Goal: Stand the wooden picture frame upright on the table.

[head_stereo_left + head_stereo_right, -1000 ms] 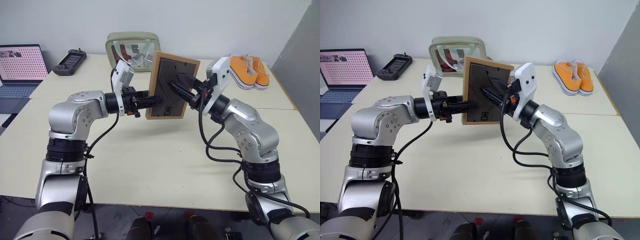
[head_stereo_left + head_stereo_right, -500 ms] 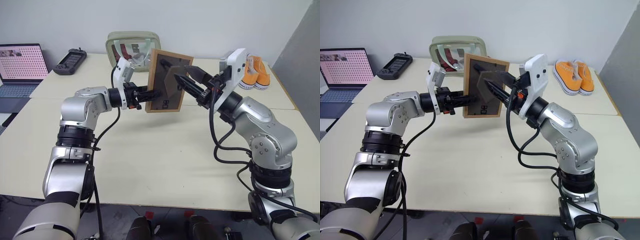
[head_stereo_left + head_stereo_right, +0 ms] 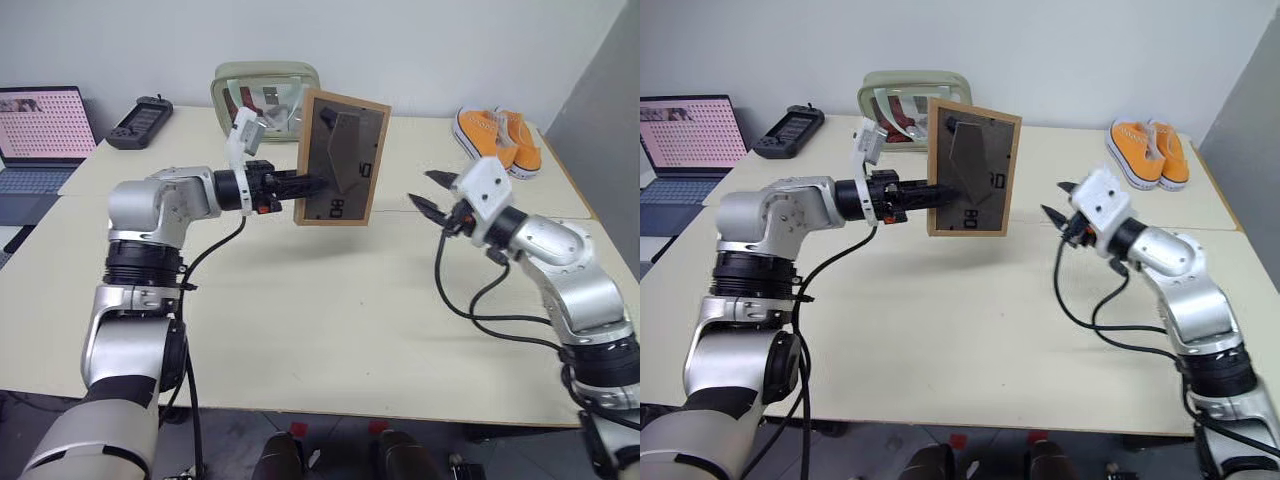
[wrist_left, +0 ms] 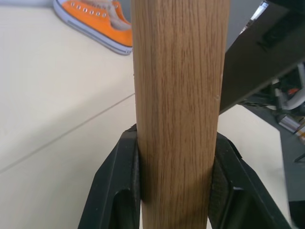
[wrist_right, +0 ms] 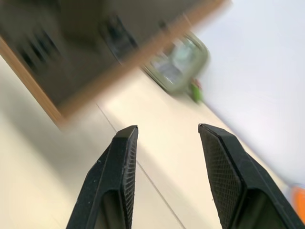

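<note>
My right gripper should take the frame's free wooden edge point(image 3: 379, 163) and turn the frame before standing it up, because the frame's dark back panel point(image 3: 345, 165) faces me in my left gripper.
The wooden picture frame point(image 3: 340, 160) hangs above the table point(image 3: 300, 330), nearly upright, with its dark back panel and stand facing me. My left gripper point(image 3: 300, 187) is shut on the frame's left wooden edge. In the left wrist view, that light-wood edge point(image 4: 178, 109) sits clamped between the black fingers point(image 4: 119, 186). My right gripper point(image 3: 428, 195) is open and empty, well apart from the frame on its right side. The right wrist view has its fingertips point(image 5: 126, 143) spread, with the frame point(image 5: 71, 52) blurred beyond them.
A pale green container point(image 3: 262, 95) stands just behind the frame. Orange shoes point(image 3: 498, 140) lie at the back right. A laptop point(image 3: 40, 135) and a black game controller point(image 3: 140, 122) are at the back left. A seam crosses the table below the frame.
My right gripper has drawn away from the frame's back, moving right and down. The left gripper has kept its hold and rolled the frame a little.
</note>
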Tool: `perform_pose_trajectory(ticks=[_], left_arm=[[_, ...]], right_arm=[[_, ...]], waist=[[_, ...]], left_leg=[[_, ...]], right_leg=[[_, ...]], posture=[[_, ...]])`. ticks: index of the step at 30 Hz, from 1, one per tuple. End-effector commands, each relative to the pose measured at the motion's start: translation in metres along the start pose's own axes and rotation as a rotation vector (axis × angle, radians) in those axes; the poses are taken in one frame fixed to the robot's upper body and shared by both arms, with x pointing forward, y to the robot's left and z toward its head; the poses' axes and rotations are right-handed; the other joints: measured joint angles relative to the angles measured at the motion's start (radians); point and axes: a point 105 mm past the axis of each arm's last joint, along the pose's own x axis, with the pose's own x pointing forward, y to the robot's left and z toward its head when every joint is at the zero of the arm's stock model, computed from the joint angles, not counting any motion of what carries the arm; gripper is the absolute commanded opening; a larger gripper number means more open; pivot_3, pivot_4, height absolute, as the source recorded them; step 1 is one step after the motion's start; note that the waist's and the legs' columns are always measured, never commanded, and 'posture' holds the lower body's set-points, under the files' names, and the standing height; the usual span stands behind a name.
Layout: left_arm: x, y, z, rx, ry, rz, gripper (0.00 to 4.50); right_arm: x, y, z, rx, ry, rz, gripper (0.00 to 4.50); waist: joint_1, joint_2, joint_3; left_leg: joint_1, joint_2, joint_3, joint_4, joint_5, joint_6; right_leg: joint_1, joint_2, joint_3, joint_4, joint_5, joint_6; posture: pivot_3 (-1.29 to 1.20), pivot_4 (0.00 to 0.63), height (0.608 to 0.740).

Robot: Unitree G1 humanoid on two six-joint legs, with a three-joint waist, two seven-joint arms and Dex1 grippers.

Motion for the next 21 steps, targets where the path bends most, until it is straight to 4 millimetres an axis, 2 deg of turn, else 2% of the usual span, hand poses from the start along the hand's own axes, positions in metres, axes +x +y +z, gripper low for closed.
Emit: perform_pose_trajectory(ticks=[1, 4, 7, 10, 14, 15, 21], left_arm=[[-0.008, -0.027, 0.007, -0.146, -0.002, -0.095, 1.29], [-0.012, -0.043, -0.005, -0.317, 0.058, -0.156, 1.29], [-0.011, -0.055, -0.020, -0.356, 0.107, -0.209, 1.29], [-0.013, -0.061, -0.032, -0.403, 0.144, -0.248, 1.29], [-0.018, -0.068, -0.041, -0.423, 0.185, -0.260, 1.29], [-0.019, -0.069, -0.041, -0.426, 0.188, -0.262, 1.29], [-0.019, -0.068, -0.040, -0.465, 0.177, -0.244, 1.29]], right_arm=[[-0.006, 0.000, 0.004, -0.412, -0.108, 0.025, 2.12], [-0.006, 0.002, -0.006, -0.529, -0.154, 0.025, 2.12], [-0.001, 0.010, -0.008, -0.605, -0.213, 0.036, 2.76], [0.004, 0.019, -0.005, -0.760, -0.288, 0.036, 3.37], [0.009, 0.022, -0.001, -0.874, -0.365, 0.003, 4.35], [0.010, 0.021, 0.001, -0.900, -0.381, -0.012, 4.46], [0.011, 0.009, 0.014, -0.999, -0.466, -0.158, 4.46]], waist=[[-0.003, 0.000, 0.000], [-0.006, 0.000, 0.000], [-0.009, 0.000, 0.000], [-0.011, 0.000, 0.000], [-0.012, 0.000, 0.000], [-0.012, 0.000, 0.000], [-0.002, 0.000, 0.000]], left_leg=[[0.000, 0.000, 0.000, 0.000, 0.000, 0.000], [0.000, 0.000, 0.000, 0.003, 0.000, 0.000], [0.000, 0.000, 0.000, 0.008, 0.000, 0.000], [0.001, 0.000, 0.000, 0.012, 0.001, -0.001], [0.002, 0.000, -0.001, 0.014, 0.001, -0.001], [0.002, 0.000, -0.001, 0.014, 0.001, -0.002], [0.002, -0.001, -0.002, 0.014, 0.002, -0.004]], right_leg=[[0.000, 0.000, 0.000, 0.000, 0.000, 0.000], [0.000, 0.000, 0.000, 0.002, 0.000, 0.000], [0.000, 0.000, 0.001, 0.007, 0.000, 0.000], [0.000, 0.000, 0.001, 0.013, 0.000, 0.000], [0.000, 0.000, 0.001, 0.016, 0.000, 0.000], [0.000, 0.000, 0.001, 0.016, 0.000, 0.000], [0.000, -0.001, 0.002, 0.015, 0.000, 0.000]], posture=[[0.00, 0.150, 0.740], [0.00, 0.150, 0.740], [0.00, 0.150, 0.740], [0.00, 0.150, 0.740], [0.00, 0.150, 0.740], [0.00, 0.150, 0.740], [0.00, 0.150, 0.740]])
